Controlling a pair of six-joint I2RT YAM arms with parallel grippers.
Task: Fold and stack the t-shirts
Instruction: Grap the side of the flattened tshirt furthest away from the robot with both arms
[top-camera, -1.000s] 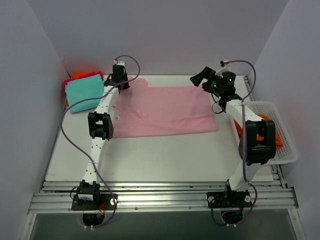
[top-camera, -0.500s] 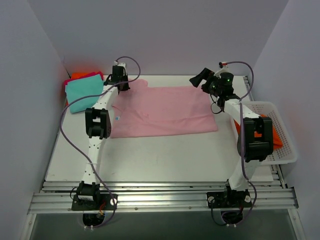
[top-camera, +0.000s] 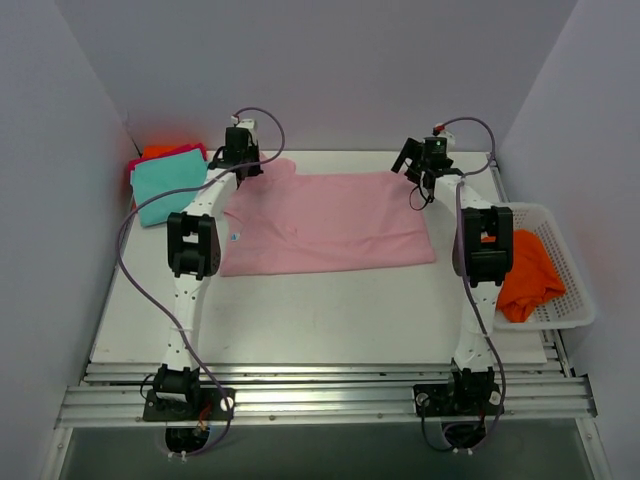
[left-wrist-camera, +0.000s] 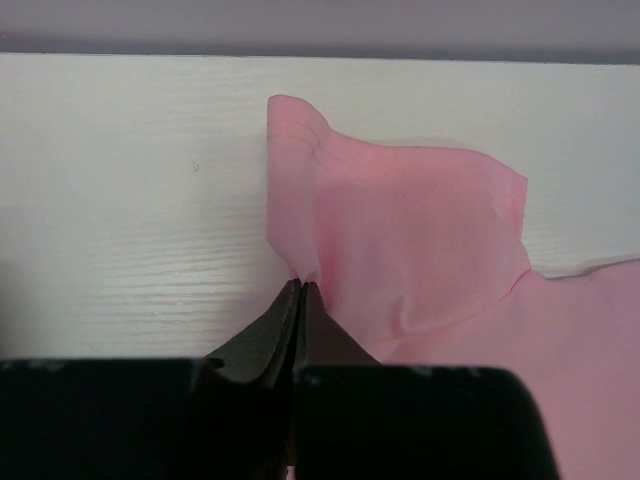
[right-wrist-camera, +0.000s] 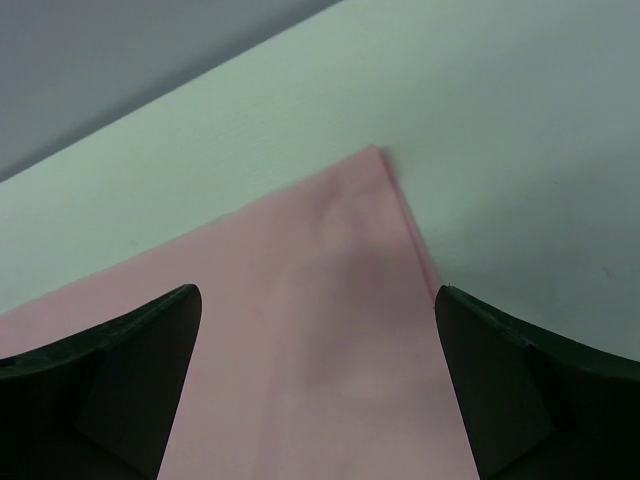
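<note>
The pale pink t-shirt's far strip (top-camera: 345, 185) will fold over while the rest stays in place as I carry it nearer, because the near edge (top-camera: 325, 269) lies flat.
The pale pink t-shirt (top-camera: 330, 222) lies spread flat across the far half of the table, with a small blue tag (top-camera: 237, 237) near its left side. My left gripper (top-camera: 243, 165) is shut on the shirt's far left sleeve edge (left-wrist-camera: 300, 285); the sleeve (left-wrist-camera: 400, 230) bunches up beyond the tips. My right gripper (top-camera: 418, 170) is open over the shirt's far right corner (right-wrist-camera: 385, 160), with pink cloth between its fingers (right-wrist-camera: 120, 370). A folded teal shirt (top-camera: 170, 188) lies on magenta and orange ones (top-camera: 160, 151) at the far left. An orange shirt (top-camera: 528, 275) lies in the basket.
A white mesh basket (top-camera: 572, 290) stands at the table's right edge. The folded stack sits in the far left corner by the wall. The enclosure's walls close in the back and both sides. Bare white tabletop (top-camera: 320, 315) lies in front of the pink shirt.
My right gripper has swung left and down onto the shirt's far right corner, its arm now stretched straight. The left gripper has stayed at the sleeve.
</note>
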